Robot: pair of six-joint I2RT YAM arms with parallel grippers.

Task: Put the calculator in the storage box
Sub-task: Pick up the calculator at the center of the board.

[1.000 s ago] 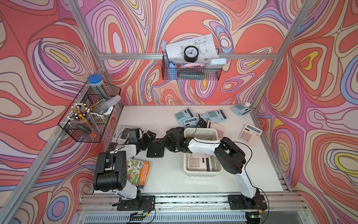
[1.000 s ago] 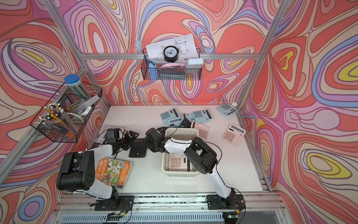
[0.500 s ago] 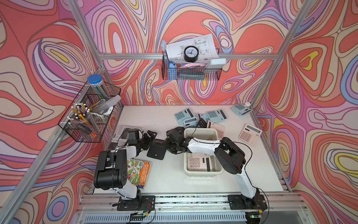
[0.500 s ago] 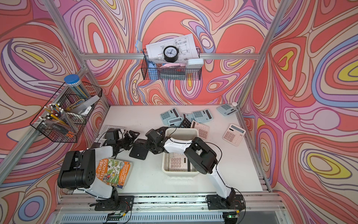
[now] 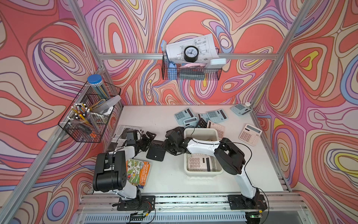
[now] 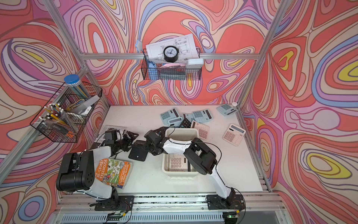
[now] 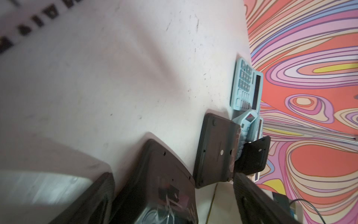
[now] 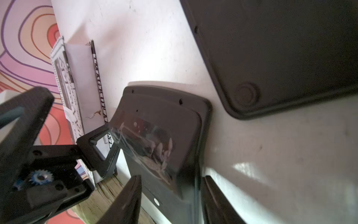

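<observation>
The black calculator lies face-down (image 5: 155,153) with its end in my left gripper, which should back away while my right gripper raises the calculator's edge (image 8: 198,164) and turns it.
A black calculator (image 5: 155,154) (image 6: 138,154) lies face-down on the white table, left of the cream storage box (image 5: 201,131) (image 6: 182,129). My right gripper (image 5: 168,148) (image 8: 172,178) reaches across the box's left rim. Its jaws are closed on the sides of the black calculator (image 8: 164,120). My left gripper (image 5: 148,142) (image 7: 172,180) faces it from the other side with its jaws wide apart around the near end of the shell (image 7: 160,170). A second black shell (image 7: 215,151) (image 8: 271,48) shows close by. A pink calculator (image 5: 198,164) lies inside the box.
Several blue calculators (image 5: 184,115) and two pink ones (image 5: 249,134) lie at the back and right of the table. A picture book (image 5: 138,170) and a newspaper (image 5: 124,130) lie on the left. Wire baskets (image 5: 91,114) (image 5: 190,71) hang on the walls.
Both grippers stay at the black calculator. The left one has drawn back slightly from it. The calculator has hardly shifted.
</observation>
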